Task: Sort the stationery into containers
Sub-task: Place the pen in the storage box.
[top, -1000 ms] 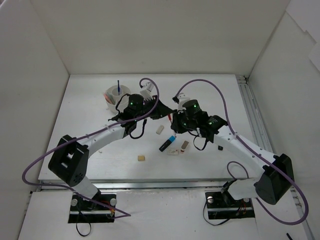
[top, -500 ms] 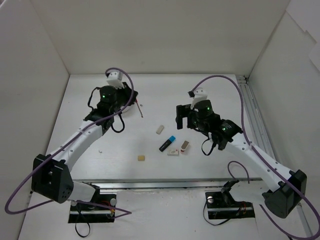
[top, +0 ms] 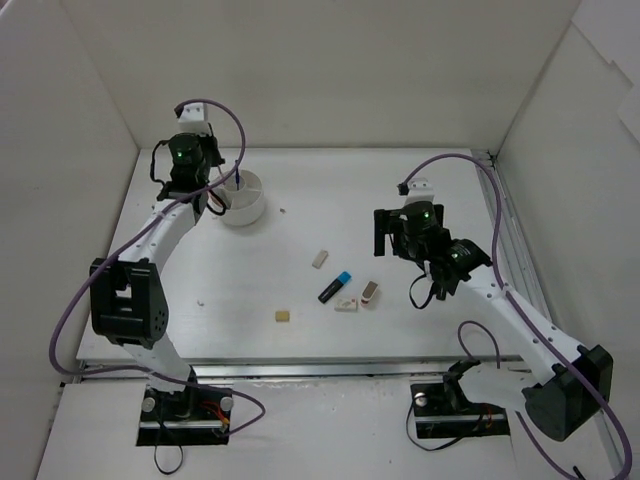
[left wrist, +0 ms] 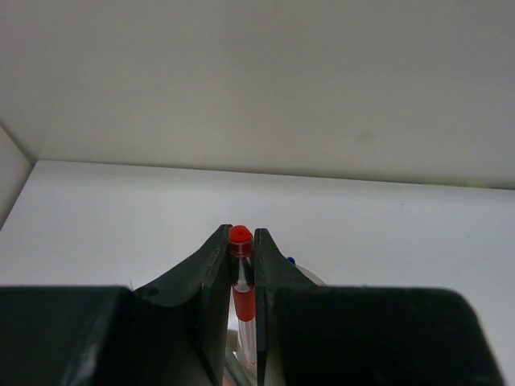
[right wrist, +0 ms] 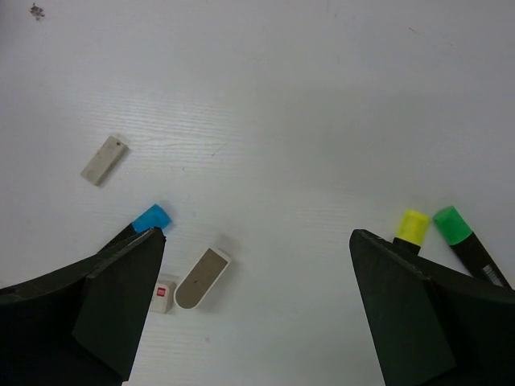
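Next, I grasp the yellow-capped marker (right wrist: 412,230) with my right gripper and pass it to my left gripper, because the marker lies far from the white pot (top: 243,205) and outside my right gripper's fingers.
My left gripper (left wrist: 241,238) is shut on a thin red pen (left wrist: 243,299), which hangs down from the fingertips with its red end up. In the top view this gripper (top: 200,188) hangs at the left rim of the round white pot (top: 246,206), where a blue pen (top: 237,170) stands upright. My right gripper (right wrist: 257,235) is open and empty above the table. Below it lie a rounded brown-faced eraser (right wrist: 202,277), a white eraser (right wrist: 163,295), a blue-capped marker (right wrist: 152,217) and a beige eraser (right wrist: 105,159). Yellow-capped (right wrist: 414,226) and green-capped (right wrist: 453,225) markers lie by its right finger.
In the top view the beige eraser (top: 320,259), blue-capped marker (top: 335,287), white eraser (top: 347,304) and rounded eraser (top: 370,292) cluster mid-table. A small tan eraser (top: 284,316) lies nearer the front. White walls enclose the table on three sides.
My left arm swung from mid-table to the back left, carrying the red pen to the pot. My right gripper opened wide and moved right, away from the erasers.
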Controlling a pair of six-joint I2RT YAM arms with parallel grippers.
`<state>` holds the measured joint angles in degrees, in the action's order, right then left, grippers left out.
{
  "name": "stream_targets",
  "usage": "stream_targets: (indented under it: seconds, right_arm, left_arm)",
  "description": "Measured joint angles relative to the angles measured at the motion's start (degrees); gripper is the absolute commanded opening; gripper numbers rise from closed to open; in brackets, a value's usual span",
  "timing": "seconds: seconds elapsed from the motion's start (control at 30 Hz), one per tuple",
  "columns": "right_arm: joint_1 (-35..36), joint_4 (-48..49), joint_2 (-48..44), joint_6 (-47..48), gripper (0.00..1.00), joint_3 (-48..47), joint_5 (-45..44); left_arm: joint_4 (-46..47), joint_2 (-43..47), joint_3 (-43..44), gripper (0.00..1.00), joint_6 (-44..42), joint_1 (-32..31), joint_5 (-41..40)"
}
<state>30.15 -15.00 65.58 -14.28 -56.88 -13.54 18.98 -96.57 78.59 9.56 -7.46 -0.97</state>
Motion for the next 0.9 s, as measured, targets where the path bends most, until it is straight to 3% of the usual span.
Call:
stream_targets:
  seconds: [0.37,0.57,0.63,0.8,0.9]
  right_arm:
    - [-3.1,-0.7,3.0,0.9,0.98,0.0,-1.1]
    - [-4.6,-0.7,5.3,0.9,0.98,0.0,-1.0]
    - [-4.9,-0.7,6.2,0.9,0.98,0.0,-0.7]
    - [-5.5,-0.7,8.0,0.8,0.98,-0.5,0.0]
    - [-5.7,-0.7,8.0,0.6,0.98,-0.5,0.7]
  left_arm:
    - [6.7,-12.4,5.8,0.0,-1.0,1.9,2.2]
    - [7.9,-13.6,6.3,0.0,-0.1,1.9,3.1]
    - [8.4,-13.6,6.3,0.1,0.1,1.9,3.1]
    - [10.8,-13.4,3.8,0.57,1.4,1.9,2.9]
    - [11.7,-12.2,-0.9,0.77,2.6,1.9,2.9]
